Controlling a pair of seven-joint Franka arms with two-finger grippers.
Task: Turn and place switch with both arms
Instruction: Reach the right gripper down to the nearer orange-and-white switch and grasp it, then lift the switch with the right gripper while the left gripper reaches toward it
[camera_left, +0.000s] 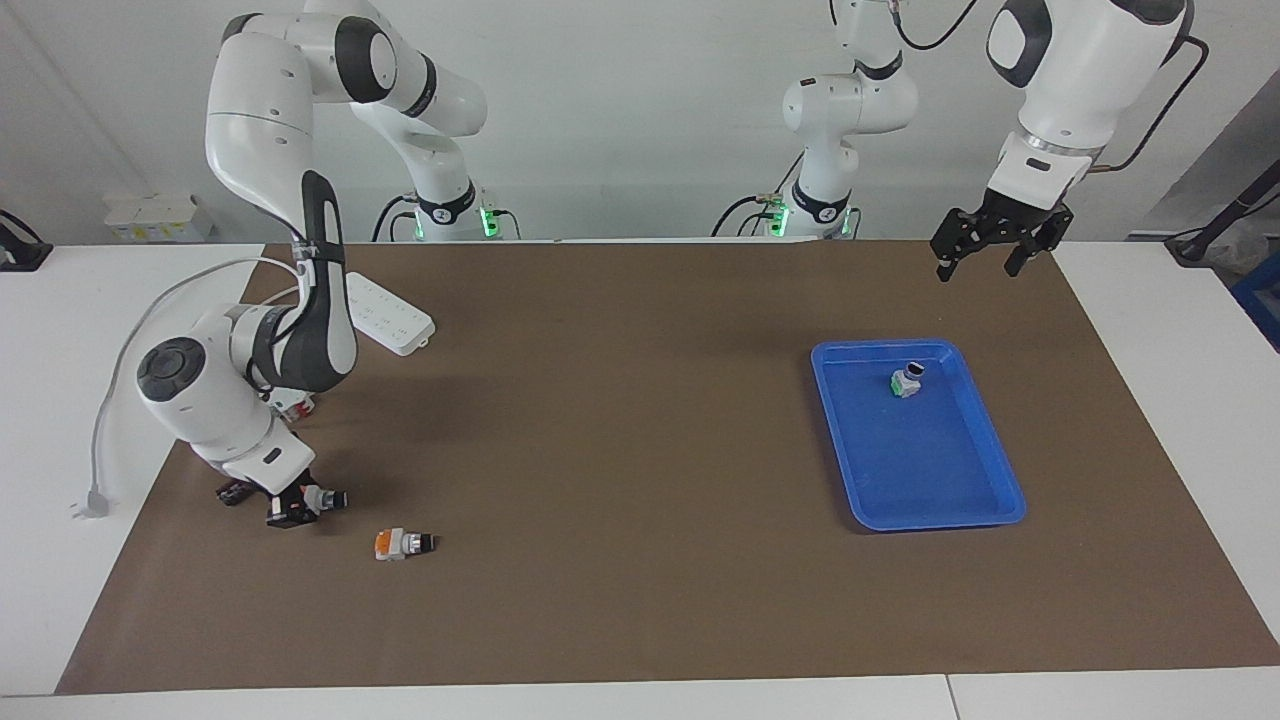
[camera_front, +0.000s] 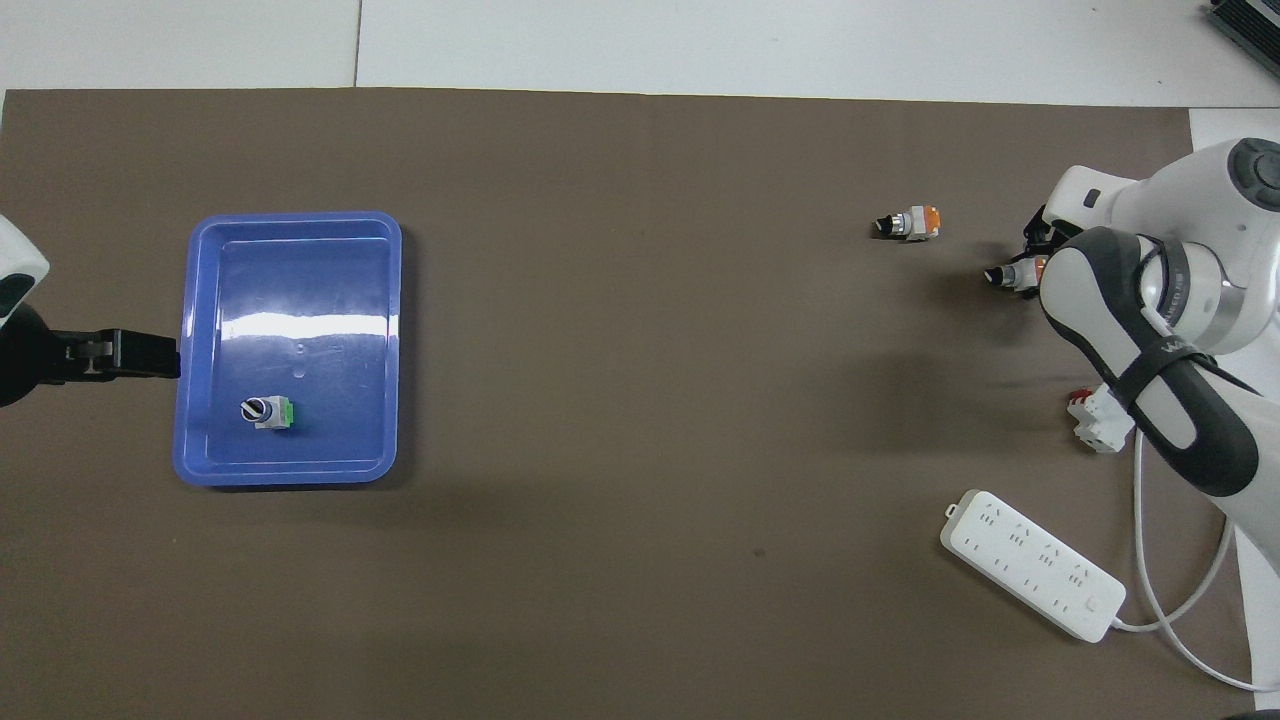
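Note:
Next, my right gripper carries the switch's body (camera_front: 1022, 275), which it holds far from my left gripper, to mid-mat, where my left gripper can turn the knob (camera_front: 994, 276).
One switch (camera_left: 908, 381) stands in the blue tray (camera_left: 960, 505), black knob up and green face showing; it also shows in the overhead view (camera_front: 268, 412). A second switch (camera_left: 402, 543) lies on the brown mat with its orange face up, also in the overhead view (camera_front: 910, 222). A third switch (camera_left: 325, 497) lies at my right gripper (camera_left: 290, 508), which is down at the mat against it (camera_front: 1015, 275). My left gripper (camera_left: 985, 262) is open and empty, raised beside the tray at the left arm's end (camera_front: 150, 353).
A white-and-red boxy block (camera_left: 290, 403) sits under the right arm, nearer to the robots than the third switch. A white power strip (camera_left: 385, 315) with its cable lies near the right arm's base. The tray (camera_front: 290, 470) holds only the one switch.

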